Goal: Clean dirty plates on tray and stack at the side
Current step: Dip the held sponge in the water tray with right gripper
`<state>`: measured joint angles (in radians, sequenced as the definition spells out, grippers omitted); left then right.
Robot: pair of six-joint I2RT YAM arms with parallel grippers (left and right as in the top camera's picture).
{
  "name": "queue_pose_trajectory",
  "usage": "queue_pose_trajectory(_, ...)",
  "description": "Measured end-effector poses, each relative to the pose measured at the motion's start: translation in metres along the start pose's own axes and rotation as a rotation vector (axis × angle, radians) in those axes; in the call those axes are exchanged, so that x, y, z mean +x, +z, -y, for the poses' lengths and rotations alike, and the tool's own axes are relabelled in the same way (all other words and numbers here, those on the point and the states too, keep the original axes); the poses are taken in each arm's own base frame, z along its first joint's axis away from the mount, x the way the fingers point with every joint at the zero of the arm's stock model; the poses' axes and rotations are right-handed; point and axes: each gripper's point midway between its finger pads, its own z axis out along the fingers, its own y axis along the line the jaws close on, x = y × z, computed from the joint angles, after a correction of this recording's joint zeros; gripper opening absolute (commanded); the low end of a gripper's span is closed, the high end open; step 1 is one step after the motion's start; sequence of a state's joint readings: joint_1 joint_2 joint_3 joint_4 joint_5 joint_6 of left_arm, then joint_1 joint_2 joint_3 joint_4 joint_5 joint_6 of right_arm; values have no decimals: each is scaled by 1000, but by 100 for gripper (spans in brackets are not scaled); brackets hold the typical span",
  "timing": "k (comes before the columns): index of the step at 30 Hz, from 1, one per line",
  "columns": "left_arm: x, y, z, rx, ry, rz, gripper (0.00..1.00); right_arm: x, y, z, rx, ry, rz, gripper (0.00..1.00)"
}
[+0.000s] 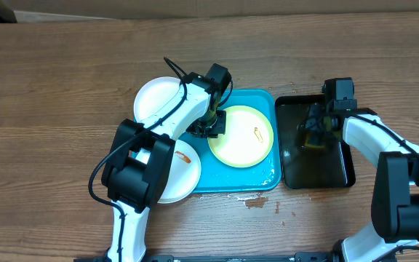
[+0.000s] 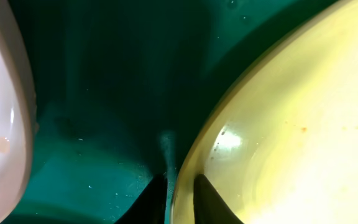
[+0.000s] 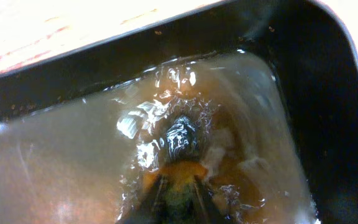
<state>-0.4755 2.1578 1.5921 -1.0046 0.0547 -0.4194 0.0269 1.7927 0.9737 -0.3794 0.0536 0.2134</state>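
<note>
The fingers of my left gripper are apart around the plate's rim (image 2: 179,186), so next I open them, set them again and pinch that plate edge (image 2: 186,167) snugly before I scrub with the yellow-green sponge.
A lime-green-rimmed plate (image 1: 242,137) (image 2: 291,124) with a small orange smear lies in the turquoise tray (image 1: 264,178) (image 2: 104,93). My left gripper (image 1: 211,125) (image 2: 180,199) is at the plate's left edge, one finger under and one over the rim, open around it. Two white plates sit in the left part of the tray: one at the back (image 1: 157,98), and one at the front (image 1: 182,171) with an orange smear. My right gripper (image 1: 313,135) (image 3: 179,196) is down in the black tray (image 1: 340,171) (image 3: 328,93), shut on a yellow-green sponge (image 3: 180,171) in murky water.
My left arm reaches over the two white plates and hides part of each. Brownish water (image 3: 61,162) fills the black tray, which stands right of the turquoise one. Wet brown spots (image 1: 257,202) mark the wooden table in front of the trays.
</note>
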Motion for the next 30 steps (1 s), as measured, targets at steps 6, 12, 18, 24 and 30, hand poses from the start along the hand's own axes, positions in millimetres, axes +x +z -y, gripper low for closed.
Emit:
queue_pose_trajectory(6, 0, 0, -2, -8, -1, 2, 29, 27, -6, 6, 27, -8, -130, 37)
queue_pose_trajectory(12, -1, 0, -2, -10, -1, 4, 22, 55, -20, 13, 54, -2, -260, 11)
queue_pose_trajectory(18, -2, 0, -2, -5, -3, 6, 7, 59, -22, 12, 53, 13, -275, 4)
queue_pose_trajectory(24, -2, 0, -3, -4, -5, 6, 8, 56, -23, 4, 13, 9, -274, 33)
queue_pose_trajectory(30, -4, 0, -4, -16, -5, 18, 14, 64, -29, -8, 0, -45, -310, 39)
